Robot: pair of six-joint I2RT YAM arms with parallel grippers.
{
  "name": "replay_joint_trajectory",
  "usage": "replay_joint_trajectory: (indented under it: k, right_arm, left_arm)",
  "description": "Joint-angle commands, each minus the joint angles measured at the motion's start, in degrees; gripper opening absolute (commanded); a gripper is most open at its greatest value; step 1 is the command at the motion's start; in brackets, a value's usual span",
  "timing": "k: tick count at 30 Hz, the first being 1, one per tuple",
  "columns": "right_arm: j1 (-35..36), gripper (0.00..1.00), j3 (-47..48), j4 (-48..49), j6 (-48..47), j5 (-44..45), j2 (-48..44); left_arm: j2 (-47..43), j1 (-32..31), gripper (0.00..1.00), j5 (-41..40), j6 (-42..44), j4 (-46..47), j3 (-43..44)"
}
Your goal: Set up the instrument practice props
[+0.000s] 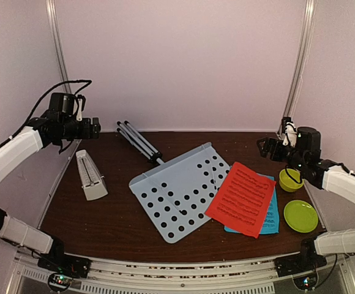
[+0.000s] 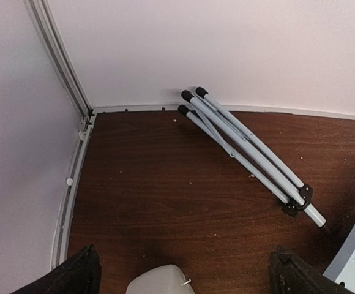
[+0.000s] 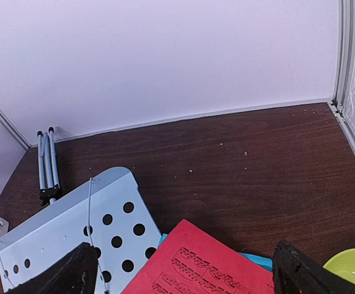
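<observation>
I continue to move my left gripper toward the edge (image 1: 169,165) beside the tripod until its fingers straddle it, as the desk's back edge (image 1: 188,155) clears the red page.
The pale-blue perforated music-stand desk (image 1: 176,196) lies flat mid-table, joined to its folded silver tripod (image 1: 139,142) at the back. A red sheet-music page (image 1: 242,199) overlaps a blue page (image 1: 273,219) to the desk's right. The pale-grey metronome (image 1: 90,176) stands at the left. My left gripper (image 1: 93,128) hangs open and empty above the back-left corner; in the left wrist view it (image 2: 183,275) is over the metronome's top (image 2: 159,282), with the tripod (image 2: 245,147) beyond. My right gripper (image 1: 263,148) hovers open and empty at the back right. In the right wrist view it (image 3: 183,272) is above the red page (image 3: 202,266) and desk (image 3: 67,229).
A lime-green bowl (image 1: 291,179) and a lime-green plate (image 1: 300,215) sit at the right edge, close under the right arm. White walls enclose the table on the left, back and right. Bare wood (image 1: 239,144) shows behind the pages.
</observation>
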Motion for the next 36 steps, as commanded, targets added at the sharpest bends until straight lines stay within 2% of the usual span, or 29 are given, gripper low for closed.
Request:
replay_joint_trajectory:
  k: [1,8,14,22,31,36]
  right_arm:
    - [-0.55,1.0,1.99,0.67,-0.1,-1.68,0.73]
    - [-0.7,1.0,1.91,-0.1,1.48,-3.61,1.87]
    - [-0.8,1.0,0.65,2.54,1.96,-10.81,3.84]
    - [-0.8,1.0,-1.13,6.66,3.24,-16.87,6.05]
    - [-0.81,1.0,-2.08,7.99,3.84,-17.6,7.25]
    - [-0.76,1.0,-2.04,6.7,3.92,-15.69,8.32]
  left_arm:
    - [5.55,-2.39,0.98,2.19,4.68,0.09,9.56]
    - [23.0,-12.32,0.98,6.87,16.45,-9.95,29.79]
    - [35.13,-21.03,0.98,6.01,21.81,-16.76,41.05]
    - [45.48,-25.52,0.92,6.39,21.81,-20.49,47.09]
    - [53.1,-26.78,0.82,6.95,21.43,-22.43,51.62]
    - [57.66,-26.95,0.73,7.15,20.73,-23.88,55.72]
